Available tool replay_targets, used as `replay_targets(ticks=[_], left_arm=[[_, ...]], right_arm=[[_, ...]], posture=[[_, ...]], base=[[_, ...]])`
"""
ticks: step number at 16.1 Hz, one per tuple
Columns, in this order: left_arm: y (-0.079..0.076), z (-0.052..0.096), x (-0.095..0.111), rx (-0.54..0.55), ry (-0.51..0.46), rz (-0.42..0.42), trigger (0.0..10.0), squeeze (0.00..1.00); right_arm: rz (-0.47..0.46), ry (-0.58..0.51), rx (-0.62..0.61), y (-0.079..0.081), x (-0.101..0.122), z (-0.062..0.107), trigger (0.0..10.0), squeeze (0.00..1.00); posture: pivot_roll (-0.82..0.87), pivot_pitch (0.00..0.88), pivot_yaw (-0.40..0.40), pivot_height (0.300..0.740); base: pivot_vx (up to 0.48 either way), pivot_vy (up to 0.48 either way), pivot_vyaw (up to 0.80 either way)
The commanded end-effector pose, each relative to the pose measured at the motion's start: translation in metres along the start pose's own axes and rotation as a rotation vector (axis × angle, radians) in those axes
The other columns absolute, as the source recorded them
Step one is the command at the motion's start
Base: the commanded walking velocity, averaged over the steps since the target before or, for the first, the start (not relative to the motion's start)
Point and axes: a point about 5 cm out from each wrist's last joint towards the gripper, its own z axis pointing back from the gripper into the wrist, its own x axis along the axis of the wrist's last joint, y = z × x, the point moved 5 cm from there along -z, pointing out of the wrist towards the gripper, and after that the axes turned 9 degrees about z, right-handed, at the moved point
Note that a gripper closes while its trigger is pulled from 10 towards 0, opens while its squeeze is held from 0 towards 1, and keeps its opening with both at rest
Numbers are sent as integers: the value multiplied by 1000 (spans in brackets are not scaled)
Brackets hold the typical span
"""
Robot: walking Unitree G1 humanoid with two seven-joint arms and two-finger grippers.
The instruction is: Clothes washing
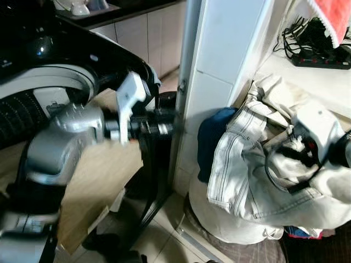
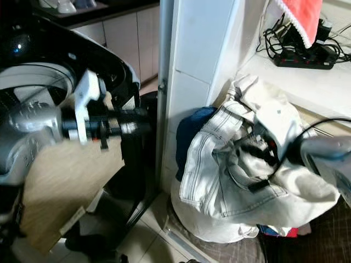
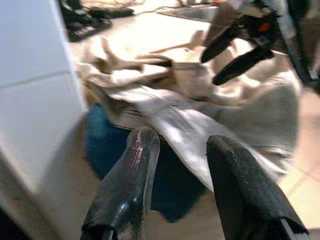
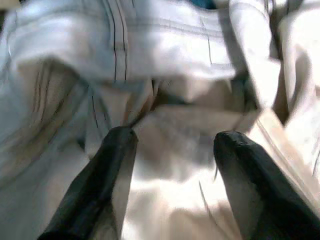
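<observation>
The edge of the dark blue garment (image 1: 211,141) peeks out beneath the light denim (image 1: 237,164), so more of that garment should come into view when the robot lifts the denim away.
A heap of pale clothes (image 1: 247,170) lies to my right, below a shelf, with light denim on top. A dark blue garment (image 1: 211,137) is tucked against its left side. My right gripper (image 4: 175,137) is open, and its fingertips (image 4: 117,142) hover just above the cream folds near the top of the heap. My left gripper (image 3: 182,145) is open and holds nothing. It is stretched out level past the white pillar (image 1: 219,66) and points at the heap from the left, a short way off. The washing machine (image 1: 49,82), with a black top and white rim, stands at my left.
A light wooden panel (image 1: 93,186) leans below my left arm beside the machine. The shelf above the heap holds a black power strip with cables (image 1: 318,55), and a red towel (image 1: 334,16) hangs over it. Pale cabinets (image 1: 148,33) stand at the back.
</observation>
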Motion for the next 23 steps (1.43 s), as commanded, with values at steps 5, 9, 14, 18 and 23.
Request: replay_targets(ticks=[5, 9, 14, 18, 23], left_arm=[[-27, -5, 0, -64, 24, 27, 10000, 0], [-34, -12, 0, -68, 24, 31, 10000, 0], [-37, -16, -1, -58, 16, 42, 10000, 0], [-33, -19, 0, -16, -1, 48, 10000, 0], [-23, -19, 5, 56, -33, 46, 10000, 0]], right_arm=[[27, 139, -7, 0, -36, -11, 10000, 0], [-48, 105, -31, 2, -52, -38, 8353, 0], [-51, 85, 1, 3, -58, -45, 0, 0], [-64, 76, 4, 2, -60, -48, 0, 0], [-80, 45, -25, -9, -55, -48, 0, 0]], posture=[[-72, 25, -28, 740], [-67, 21, -28, 740], [-69, 13, -29, 740], [-68, 10, -33, 740], [-68, 14, -38, 740]], base=[[0, 0, 0], [0, 0, 0], [0, 0, 0], [0, 0, 0], [0, 0, 0]])
